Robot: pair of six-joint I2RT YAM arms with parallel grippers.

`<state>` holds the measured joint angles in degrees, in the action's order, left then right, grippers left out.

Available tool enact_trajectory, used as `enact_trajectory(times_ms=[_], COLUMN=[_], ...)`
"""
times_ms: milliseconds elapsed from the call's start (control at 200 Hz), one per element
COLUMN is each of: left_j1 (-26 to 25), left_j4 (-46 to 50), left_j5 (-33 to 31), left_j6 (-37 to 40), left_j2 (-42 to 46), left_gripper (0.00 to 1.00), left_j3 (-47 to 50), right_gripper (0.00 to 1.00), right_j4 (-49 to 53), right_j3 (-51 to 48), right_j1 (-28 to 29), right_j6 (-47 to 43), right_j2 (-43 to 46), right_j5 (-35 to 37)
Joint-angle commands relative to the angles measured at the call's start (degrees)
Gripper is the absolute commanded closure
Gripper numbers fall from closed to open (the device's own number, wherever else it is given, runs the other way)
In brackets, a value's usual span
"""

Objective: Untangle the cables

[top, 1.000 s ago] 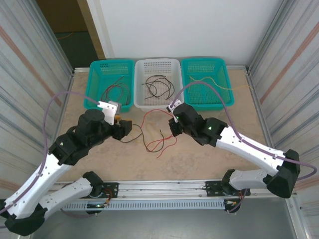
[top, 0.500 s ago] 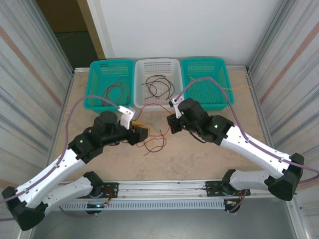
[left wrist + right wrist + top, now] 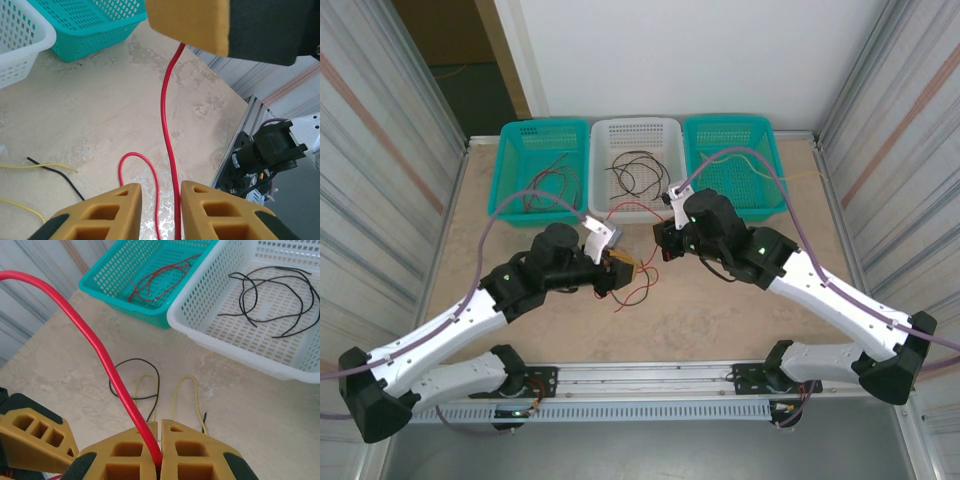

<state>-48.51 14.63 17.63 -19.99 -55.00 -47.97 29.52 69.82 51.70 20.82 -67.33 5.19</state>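
The robot's right gripper has the red cable (image 3: pixel 182 48) across from the teal basket of red cables (image 3: pixel 546 182), so next the left gripper takes the cable and brings it to that basket.
A red cable (image 3: pixel 95 347) arches loosely up out of my right gripper (image 3: pixel 161 425), which is shut on it. In the left wrist view the same red cable (image 3: pixel 164 110) drops from the right gripper's pad (image 3: pixel 187 22) and passes between my left gripper's (image 3: pixel 161 192) open fingers, close to the right finger (image 3: pixel 220 215). From above, the left gripper (image 3: pixel 625 264) and right gripper (image 3: pixel 663 243) are close together over the table's middle, with red loops (image 3: pixel 638 290) on the table below them. A black cable (image 3: pixel 135 380) and yellow cable (image 3: pixel 187 390) lie looped on the table.
Three baskets line the far edge. The left teal one (image 3: pixel 545 124) holds red cables, the white one (image 3: pixel 635 121) holds black cables, and the right teal one (image 3: pixel 725 119) holds a yellow cable. Thick lavender arm cables arch over both arms.
My left arm has swung right, bringing its gripper next to the right gripper and around the red cable. The right gripper has shifted slightly back, still holding the cable.
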Motion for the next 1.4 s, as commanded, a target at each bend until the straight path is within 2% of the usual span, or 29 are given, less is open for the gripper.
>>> enact_trajectory(times_ms=[0, 125, 255, 446, 601, 867, 1077, 1132, 1247, 1293, 1398], left_j1=[-0.5, -0.7, -1.7, -3.7, -4.5, -4.9, -4.9, -4.9, -4.9, -4.9, -4.8], left_j4=[-1.1, -0.9, -0.8, -1.8, -4.6, -21.8, -31.3, -33.0, -32.8, -32.1, -30.3], left_j5=[0.8, 0.6, 1.2, 0.9, -1.3, -5.9, -7.7, -7.8, -11.6, -14.3, -21.1], left_j6=[0.0, 0.3, 1.1, 1.4, 0.1, -6.5, -9.2, -9.9, -11.3, -12.2, -14.6], left_j2=[-0.4, -0.9, -1.8, -4.0, -4.0, 3.3, 7.2, 8.1, 9.7, 10.7, 13.5], left_gripper=[0.77, 0.83, 1.00, 1.00, 1.00, 1.00, 1.00, 1.00, 1.00, 1.00, 1.00], left_j3=[-0.4, -0.5, -1.1, -1.5, -0.2, 10.7, 16.8, 17.8, 18.2, 18.4, 18.9], right_gripper=[1.00, 1.00, 1.00, 1.00, 1.00, 1.00, 1.00, 0.90, 0.57, 0.50, 0.41], right_j4=[-1.7, -1.8, -1.9, -2.3, -2.9, -5.3, -10.7, -11.1, -8.7, -6.7, -4.1], right_j3=[2.1, 2.4, 3.0, 5.0, 5.5, 1.0, -3.8, -3.8, -3.4, -3.6, -6.2], right_j1=[-0.3, -0.4, -0.5, -3.5, -10.3, -24.3, -30.4, -30.4, -30.1, -29.7, -28.6], right_j6=[1.3, 1.6, 2.3, 6.0, 12.4, 25.6, 33.4, 33.8, 30.9, 29.0, 25.3], right_j2=[1.9, 2.3, 2.7, 3.0, 3.4, 3.6, 3.2, 2.7, 2.4, 3.0, 5.7], right_j5=[-1.0, -1.1, -1.1, -1.6, -5.4, -18.2, -26.8, -27.5, -26.3, -24.5, -22.6])
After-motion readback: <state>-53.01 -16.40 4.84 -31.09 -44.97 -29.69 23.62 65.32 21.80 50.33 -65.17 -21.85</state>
